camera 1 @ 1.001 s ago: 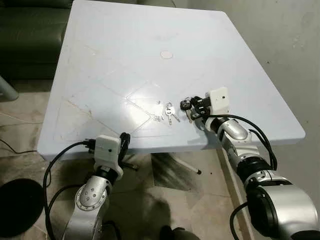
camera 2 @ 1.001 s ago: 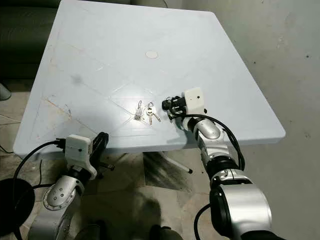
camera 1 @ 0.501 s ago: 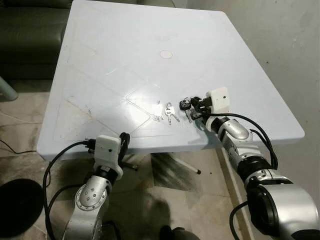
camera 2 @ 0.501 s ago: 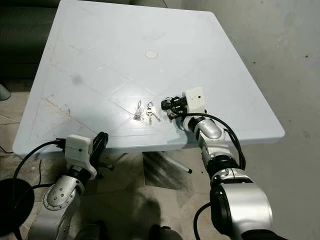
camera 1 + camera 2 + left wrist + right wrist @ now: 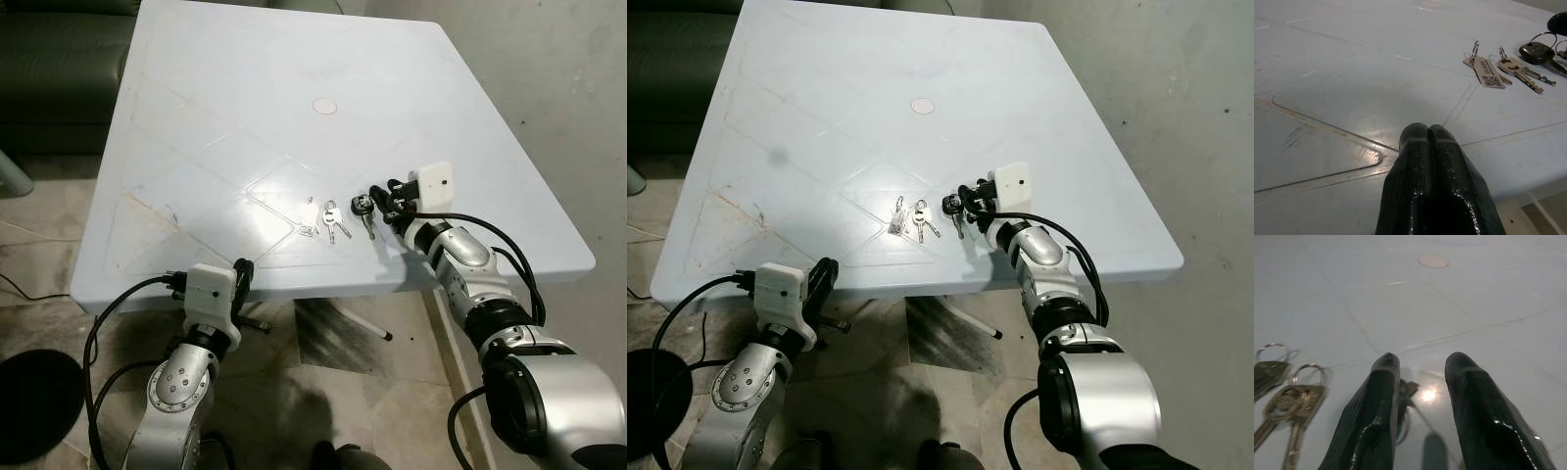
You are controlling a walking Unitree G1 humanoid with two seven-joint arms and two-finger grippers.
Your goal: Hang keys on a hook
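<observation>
My right gripper is to carry the black-headed key (image 5: 363, 209), and the key will dangle beside it with the blade slanting down, because a thin ring (image 5: 1406, 428) shows at the key's head.
Four sets of keys lie in a row on the white table (image 5: 245, 117): a key with a tag (image 5: 310, 231), a pair of silver keys (image 5: 333, 220), a black-headed key (image 5: 362, 208) on a ring, and one more set mostly hidden by my right gripper. My right gripper (image 5: 384, 199) rests low over the table just right of the black-headed key, open. In the right wrist view its fingers (image 5: 1378, 396) stand apart, the black-headed key (image 5: 1408, 389) peeks out beside one finger, and the silver keys (image 5: 1295, 401) lie off to the side. My left gripper (image 5: 241, 278) sits shut at the table's near edge, well short of the keys.
A dark sofa (image 5: 59, 59) stands beyond the table's far left corner. A small round tan mark (image 5: 324, 105) is on the tabletop farther back. A black round object (image 5: 29, 401) lies on the tiled floor at the left. The table's foot (image 5: 362, 323) shows beneath the front edge.
My right gripper has drawn back a little to the right, away from the black-headed key, whose blade now lies uncovered. The left arm and the other keys have not moved.
</observation>
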